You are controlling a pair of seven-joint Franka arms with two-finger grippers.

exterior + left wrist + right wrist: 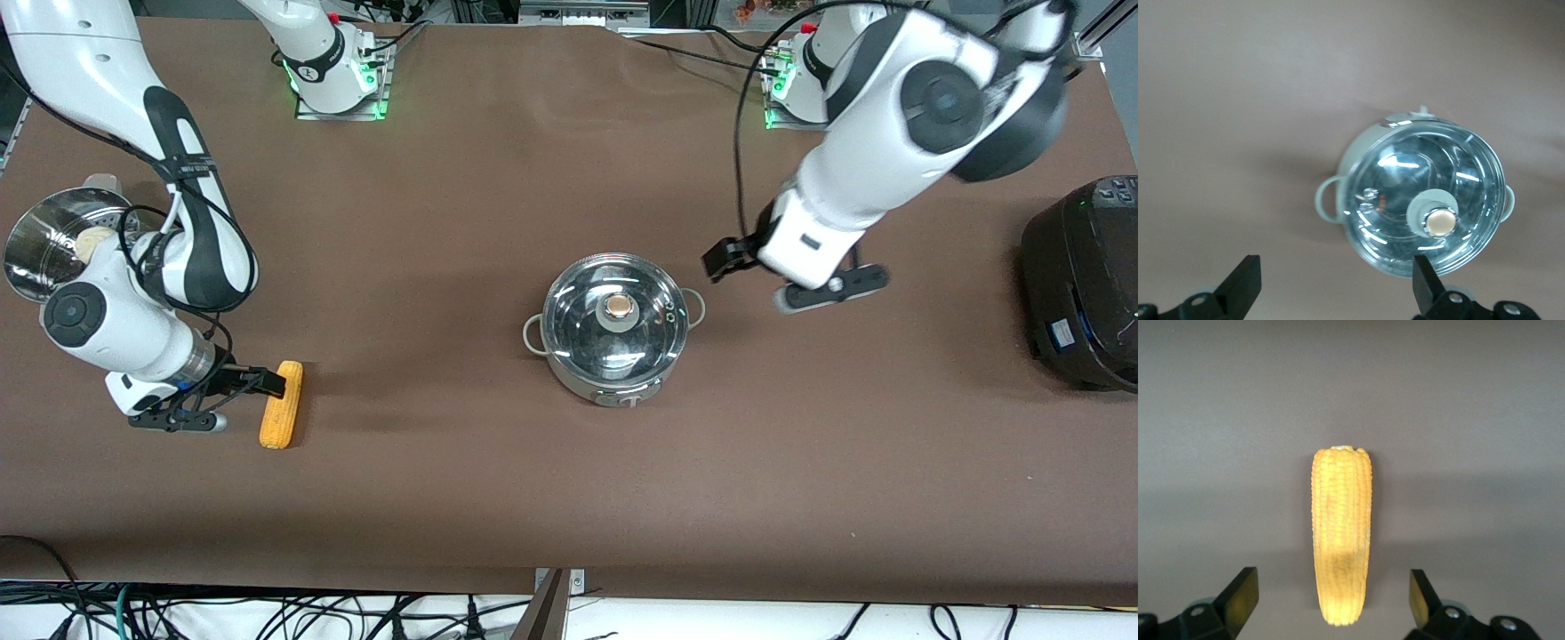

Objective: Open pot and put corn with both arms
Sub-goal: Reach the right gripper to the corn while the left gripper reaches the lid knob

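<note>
I can see only shiny steel through the glass lid [599, 350], so I should expect the steel pot [604, 390] to be empty when I take the lid off.
The steel pot [613, 342] stands mid-table with its glass lid [578, 324] on and tan knob [620, 308] up. It also shows in the left wrist view [1365, 167]. My left gripper [725, 258] is open and empty, over the table just beside the pot toward the left arm's end; its midpoint shows in the left wrist view [1335, 287]. The yellow corn [282, 404] lies on the table toward the right arm's end. My right gripper [265, 382] is open and still above the corn [1341, 533], not touching.
A perforated steel steamer bowl [36, 258] holding a white bun [92, 240] sits at the right arm's end of the table. A large black cooker [1085, 284] stands at the left arm's end. Brown cloth covers the table.
</note>
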